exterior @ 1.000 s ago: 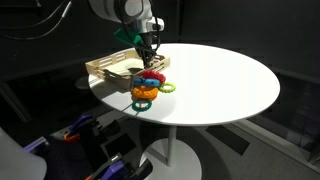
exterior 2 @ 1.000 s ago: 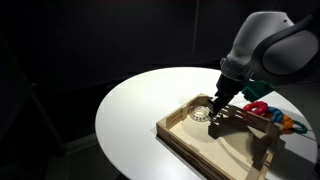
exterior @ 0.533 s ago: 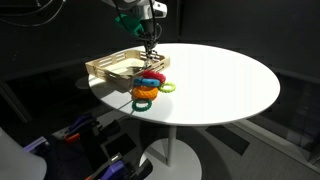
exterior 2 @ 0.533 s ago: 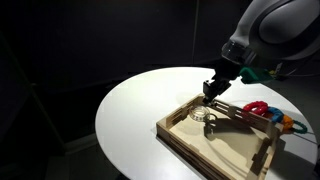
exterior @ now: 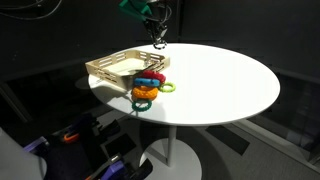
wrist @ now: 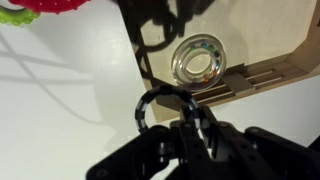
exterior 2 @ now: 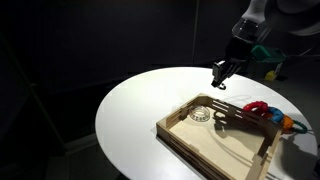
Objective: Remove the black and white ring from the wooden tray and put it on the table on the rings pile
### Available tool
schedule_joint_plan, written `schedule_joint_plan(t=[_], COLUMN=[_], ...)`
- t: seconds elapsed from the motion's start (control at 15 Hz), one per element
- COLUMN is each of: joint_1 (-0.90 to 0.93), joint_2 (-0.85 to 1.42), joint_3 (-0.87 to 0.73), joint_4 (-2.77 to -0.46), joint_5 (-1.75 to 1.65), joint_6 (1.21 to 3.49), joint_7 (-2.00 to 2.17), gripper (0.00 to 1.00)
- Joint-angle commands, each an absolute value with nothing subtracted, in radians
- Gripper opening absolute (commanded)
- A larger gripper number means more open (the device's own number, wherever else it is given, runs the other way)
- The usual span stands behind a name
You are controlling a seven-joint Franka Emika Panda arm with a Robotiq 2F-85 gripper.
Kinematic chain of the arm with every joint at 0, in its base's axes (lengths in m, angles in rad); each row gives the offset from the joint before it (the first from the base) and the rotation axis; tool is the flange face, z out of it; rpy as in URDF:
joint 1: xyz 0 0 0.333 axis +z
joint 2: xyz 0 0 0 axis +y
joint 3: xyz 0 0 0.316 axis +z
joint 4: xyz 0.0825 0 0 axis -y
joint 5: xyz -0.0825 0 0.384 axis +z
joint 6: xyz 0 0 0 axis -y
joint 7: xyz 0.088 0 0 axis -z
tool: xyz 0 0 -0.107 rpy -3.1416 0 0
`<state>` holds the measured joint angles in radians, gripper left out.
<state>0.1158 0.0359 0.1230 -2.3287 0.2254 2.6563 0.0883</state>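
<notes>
I can see the black and white ring [exterior 2: 218,86] hanging clear above the tray, so my gripper should keep carrying it toward the pile of rings until it meets the light-green ring.
My gripper [wrist: 193,120] is shut on the black and white ring [wrist: 160,93] and holds it in the air, clear of the wooden tray [wrist: 270,30]. In both exterior views the gripper [exterior: 158,41] [exterior 2: 218,80] hangs well above the tray's [exterior: 112,68] [exterior 2: 222,145] far edge. The rings pile [exterior: 148,87] [exterior 2: 266,111], orange, blue, red, yellow and green, lies on the round white table [exterior: 225,85] [exterior 2: 135,110] beside the tray. The ring can be made out at the gripper's fingertips in the exterior views.
A small clear plastic ring with coloured beads [wrist: 198,60] [exterior 2: 203,112] sits inside the tray. A loose light-green ring [exterior: 169,88] lies next to the pile. Red and green rings [wrist: 45,6] show at the wrist view's top left. The room around the table is dark.
My gripper has risen from inside the tray to well above it, carrying the black and white ring up out of the tray.
</notes>
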Motion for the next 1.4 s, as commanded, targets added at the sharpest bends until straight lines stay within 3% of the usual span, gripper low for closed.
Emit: schedule_joint_plan(t=[0.0,0.73,0.8,0.87,1.0,1.33], joint_1=[0.087,0.026,0.025,0.024,0.023,0.024], joint_2=[-0.034,-0.202,-0.214,-0.224,-0.239,-0.266], joint_3=[0.088,0.024,0.020,0.017,0.012,0.007], joint_4=[-2.358,-2.530,-2.546,-2.560,-2.581,-2.604], joint_5=[0.159,0.113,0.117,0.123,0.125,0.128], joint_6=[2.603,2.409,2.395,2.381,2.360,2.322], joint_7=[0.123,0.085,0.078,0.073,0.068,0.057], gripper=[0.06,0.06,0.13,0.39,0.46,0.85])
